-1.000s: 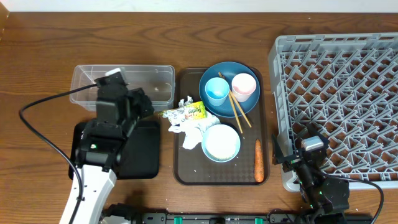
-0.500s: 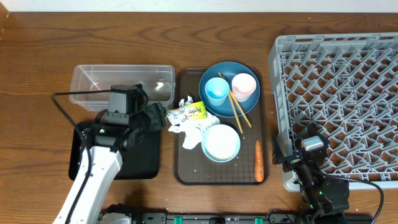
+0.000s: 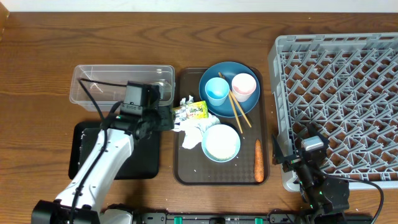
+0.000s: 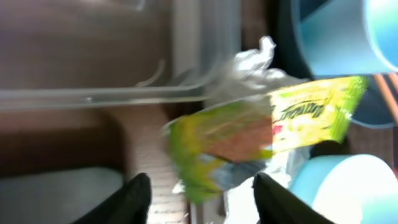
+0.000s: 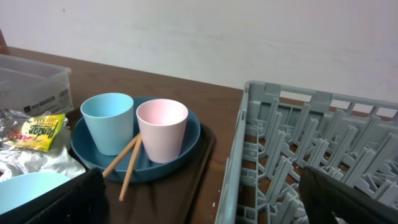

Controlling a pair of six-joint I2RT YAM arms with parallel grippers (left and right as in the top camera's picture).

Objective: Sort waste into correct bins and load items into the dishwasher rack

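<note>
I need to turn my left gripper and approach from the white tissue's side before gripping the foil wrapper, because the clear tub's corner sits close beside it.
The crumpled foil wrapper with its yellow-green label lies at the brown tray's left edge, next to the white tissue. My left gripper is open just left of the wrapper, which lies below and beyond the fingertips, not yet between them; nothing is gripped. The carrot lies at the tray's right side. The clear tub and black tray are under my left arm. My right gripper stands open at the grey rack's near-left corner, holding nothing.
On the brown serving tray, a dark-blue dish holds a light-blue cup, a pink cup and chopsticks. A white-and-pale-blue bowl sits in front of it.
My left arm swung right, from over the tub and black tray to the wrapper, and its jaws opened. The right arm has not moved.
</note>
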